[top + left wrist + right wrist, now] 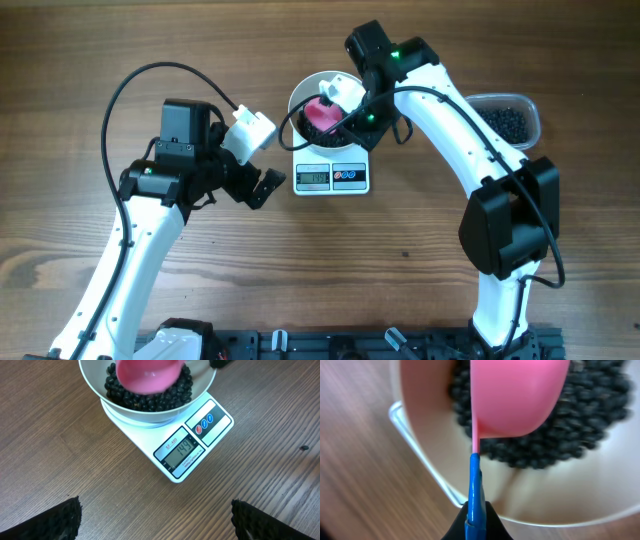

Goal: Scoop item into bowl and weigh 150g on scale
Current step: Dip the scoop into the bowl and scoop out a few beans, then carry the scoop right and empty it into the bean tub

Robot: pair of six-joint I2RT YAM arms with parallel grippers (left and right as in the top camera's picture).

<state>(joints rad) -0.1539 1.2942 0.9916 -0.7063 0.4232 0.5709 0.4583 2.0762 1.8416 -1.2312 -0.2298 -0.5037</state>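
The pink scoop is still over the beans in the bowl, so my right gripper should dip it in and take out a few next, before bringing the scoop back to the clear plastic container [508, 123] to empty it.
The white bowl [303, 98] stands on the white scale [330, 178], whose display reads 149 in the left wrist view. Black beans [145, 401] fill the bowl's bottom [592, 435]. A pink scoop [517, 395] with a blue handle [475, 490] hangs over the beans, turned on its side. My right gripper [476, 517] is shut on that handle, above the bowl [420, 445]. My left gripper [155, 517] stands open over bare table just left of the scale [150, 440], nothing between its fingers [60, 520].
A clear plastic container [508, 120] with more black beans sits at the far right, behind the right arm. One stray bean [304, 448] lies on the wood right of the scale.
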